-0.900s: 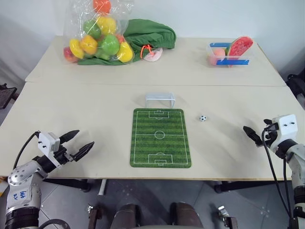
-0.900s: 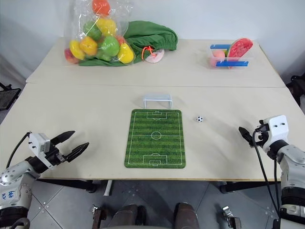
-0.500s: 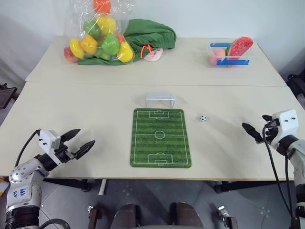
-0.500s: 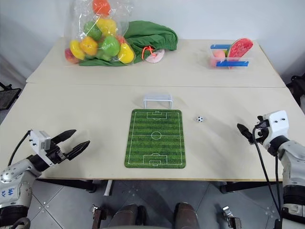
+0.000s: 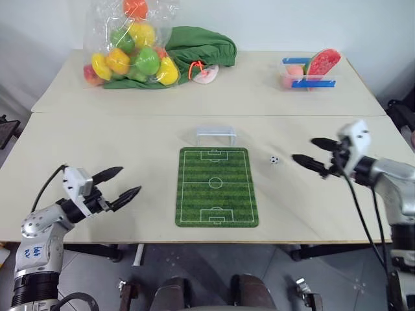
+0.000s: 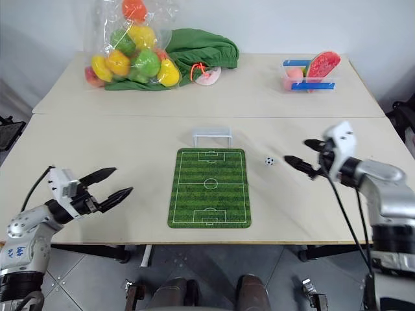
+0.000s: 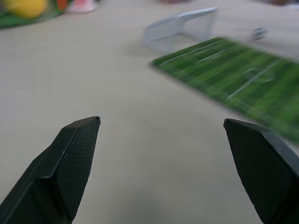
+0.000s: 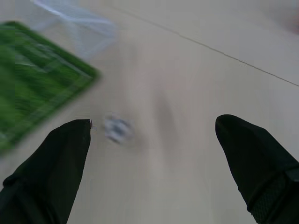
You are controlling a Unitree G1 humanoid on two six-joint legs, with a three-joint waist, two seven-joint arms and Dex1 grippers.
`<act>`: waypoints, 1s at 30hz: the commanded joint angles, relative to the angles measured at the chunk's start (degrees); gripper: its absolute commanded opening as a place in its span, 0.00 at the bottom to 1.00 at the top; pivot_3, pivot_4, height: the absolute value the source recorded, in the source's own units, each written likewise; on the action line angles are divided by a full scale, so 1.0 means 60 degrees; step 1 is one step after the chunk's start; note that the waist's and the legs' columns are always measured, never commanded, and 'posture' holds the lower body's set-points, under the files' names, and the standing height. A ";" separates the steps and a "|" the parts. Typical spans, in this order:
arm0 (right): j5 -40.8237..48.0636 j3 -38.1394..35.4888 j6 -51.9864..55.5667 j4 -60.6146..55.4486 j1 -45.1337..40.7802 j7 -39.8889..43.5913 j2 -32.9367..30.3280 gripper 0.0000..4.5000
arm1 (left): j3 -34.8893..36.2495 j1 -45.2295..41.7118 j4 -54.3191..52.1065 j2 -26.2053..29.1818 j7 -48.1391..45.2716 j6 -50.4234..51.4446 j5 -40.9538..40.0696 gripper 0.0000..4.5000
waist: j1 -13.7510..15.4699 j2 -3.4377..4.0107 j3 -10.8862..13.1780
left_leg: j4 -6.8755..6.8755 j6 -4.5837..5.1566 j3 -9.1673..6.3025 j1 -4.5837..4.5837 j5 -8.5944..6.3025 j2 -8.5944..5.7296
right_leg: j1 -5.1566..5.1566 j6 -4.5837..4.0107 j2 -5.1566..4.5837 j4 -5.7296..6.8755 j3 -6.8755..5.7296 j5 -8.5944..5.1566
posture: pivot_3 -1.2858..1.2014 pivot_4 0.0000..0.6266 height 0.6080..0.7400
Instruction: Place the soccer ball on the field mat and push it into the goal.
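The soccer ball (image 5: 273, 160) will roll and come to rest inside when I push it, because the field mat is flat in front of the goal's opening (image 5: 215, 138).
The tiny black-and-white soccer ball (image 5: 274, 159) rests on the bare table just right of the green field mat (image 5: 217, 186), level with the mat's far end. The small white goal (image 5: 216, 136) stands at the mat's far short edge, mouth toward the mat. My right gripper (image 5: 305, 149) hovers open just right of the ball, fingers pointing left at it with a small gap between; the right wrist view shows the ball (image 8: 117, 129) ahead, nearer one finger. Near the front left of the table, my left gripper (image 5: 130, 181) is open and empty, aimed toward the mat (image 7: 243, 79).
At the table's far side sit a clear bag of toy fruit (image 5: 130, 48), a bundled green cloth (image 5: 201, 44) and a clear blue-trimmed box (image 5: 310, 72) holding a watermelon slice. A seam (image 5: 130, 115) crosses the table behind the goal.
My right gripper has swung left and away from the table's right front, arriving close beside the ball. The left gripper has edged slightly toward the mat. Ball, mat and goal have not moved.
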 commanded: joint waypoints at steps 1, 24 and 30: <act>-0.0458 0.0537 -0.0472 0.0901 -0.0667 0.0386 0.0212 0.99 | -0.0198 -0.0139 -0.0433 0.0076 -0.0258 0.0202 -0.0192 1.00 | 0.0033 -0.0002 0.0001 | -0.0003 0.0000 -0.0001 -0.0003 0.0000 -0.0003 | -0.0003 0.0000 0.0000 0.0000 -0.0001 0.0000 | 0.52 0.24 1.00; -0.2156 0.1486 -0.3082 0.4378 -0.1827 0.0462 0.1119 0.36 | -0.0697 -0.0264 -0.0560 -0.0116 -0.0580 -0.0009 -0.0083 1.00 | -0.0001 -0.0001 0.0004 | 0.0060 0.0002 -0.0030 -0.0022 -0.0001 -0.0002 | 0.0013 0.0000 -0.0002 0.0019 -0.0027 0.0000 | 0.52 0.24 1.00; -0.1434 0.1087 -0.1752 0.2146 -0.1550 0.0573 0.1011 0.19 | -0.0929 -0.0332 -0.0562 -0.0118 -0.1286 -0.0022 -0.0273 1.00 | 0.0005 0.0004 0.0006 | 0.0056 0.0002 -0.0032 -0.0027 -0.0002 -0.0003 | 0.0006 0.0000 -0.0003 0.0021 -0.0028 0.0000 | 0.52 0.24 1.00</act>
